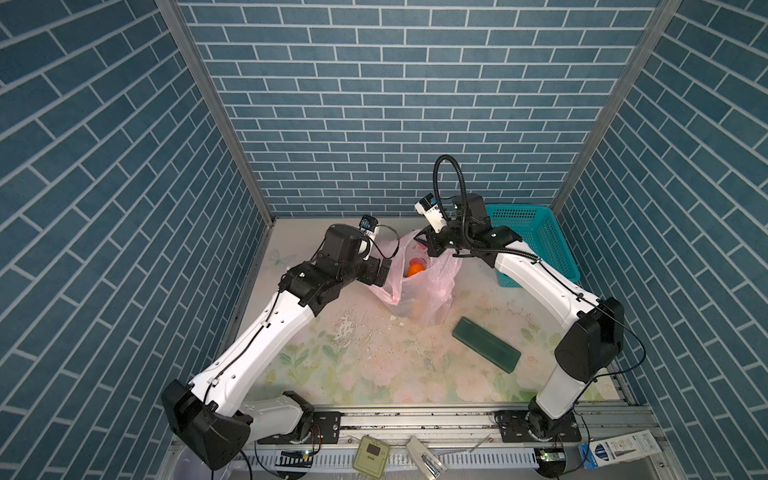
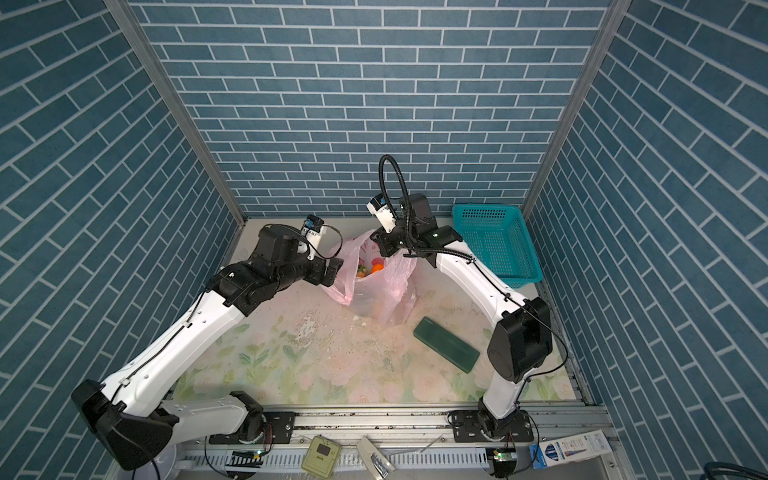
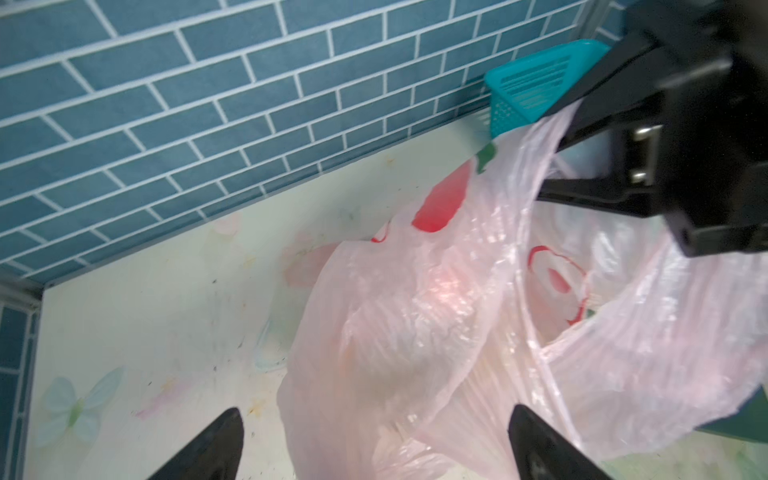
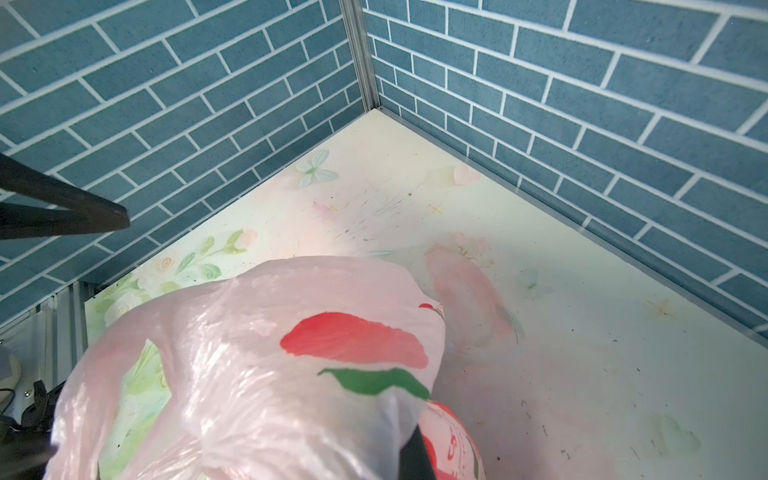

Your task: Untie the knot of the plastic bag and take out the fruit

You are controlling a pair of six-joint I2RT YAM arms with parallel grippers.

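The pale-pink plastic bag (image 1: 440, 281) bulges (image 1: 421, 304) under the orange fruit, so I should expect to find more fruit hidden inside when I pull the bag's opening wide.
The pale-pink plastic bag (image 1: 419, 291) (image 2: 382, 291) stands upright at the back middle of the table with its mouth gaping. Inside it I see fruit: an orange one (image 1: 414, 271) (image 2: 377, 269) and a reddish one behind it. The knot is not in view; a handle loop (image 1: 384, 293) droops at the bag's left. My right gripper (image 1: 423, 241) (image 2: 376, 243) is shut on the bag's far rim and holds it up; plastic (image 4: 291, 374) covers its jaws. My left gripper (image 1: 386, 276) (image 3: 376, 440) is open at the bag's left side, with loose plastic between its fingers (image 3: 224, 449).
A teal perforated basket (image 1: 536, 241) (image 2: 494, 241) stands in the back right corner behind the right arm. A flat dark green block (image 1: 486, 347) (image 2: 446, 344) lies in front of the bag to the right. Brick-patterned walls close in three sides.
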